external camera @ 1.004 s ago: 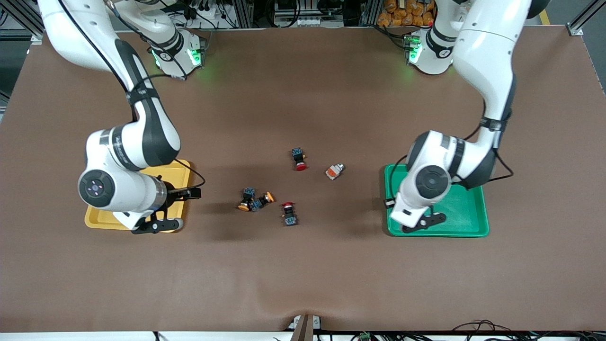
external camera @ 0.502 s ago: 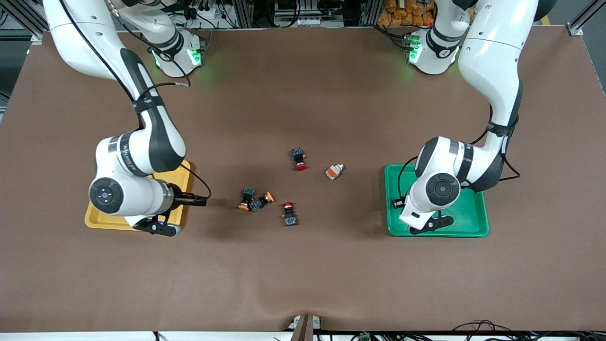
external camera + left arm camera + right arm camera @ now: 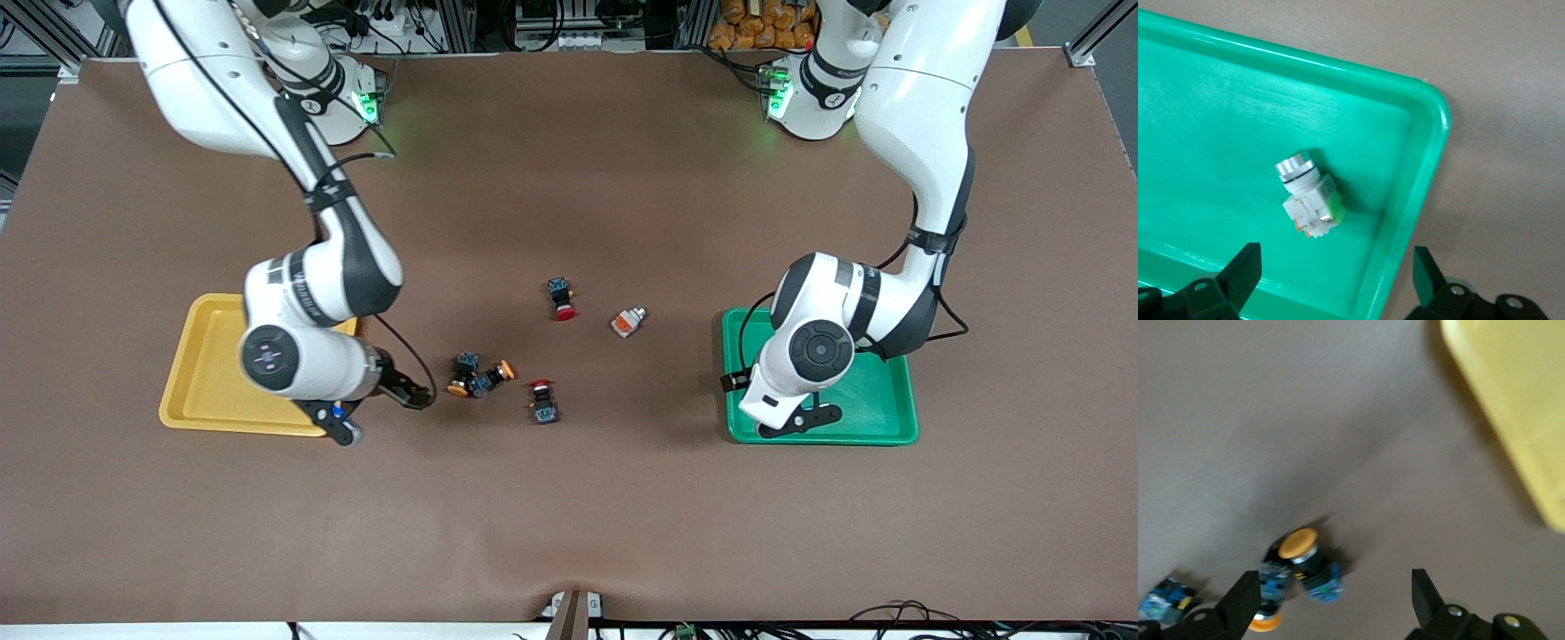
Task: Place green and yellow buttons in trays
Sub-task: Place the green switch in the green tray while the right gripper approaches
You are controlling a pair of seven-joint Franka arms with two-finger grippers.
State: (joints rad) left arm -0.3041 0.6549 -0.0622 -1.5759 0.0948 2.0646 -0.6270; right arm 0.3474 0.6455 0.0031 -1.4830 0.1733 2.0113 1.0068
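My gripper will lift the slanted button [image 3: 492, 379] free and its neighbour will stay in place, because the yellow-capped buttons touch [image 3: 475, 380] with their caps apart.
Two black-and-blue buttons with yellow-orange caps [image 3: 480, 377] lie touching near the table's middle; in the right wrist view [image 3: 1301, 565] they sit just ahead of the finger gap. My right gripper [image 3: 338, 425] [image 3: 1331, 603] is open and empty, between the yellow tray [image 3: 209, 378] [image 3: 1511, 420] and these buttons. A white button with an orange face [image 3: 628, 322] lies toward the green tray [image 3: 876, 391]. My left gripper [image 3: 796, 420] [image 3: 1335, 277] is open and empty over that tray's corner [image 3: 1431, 133]. A white button with green on its body lies in the tray.
Two black buttons with red caps lie on the brown mat, one [image 3: 561, 299] farther from the front camera than the yellow-capped pair, one [image 3: 542, 400] beside that pair and slightly nearer. The yellow tray's visible part holds nothing.
My right arm has swung from over the yellow tray toward the yellow-capped buttons. My left gripper has stayed over the green tray with only a small shift.
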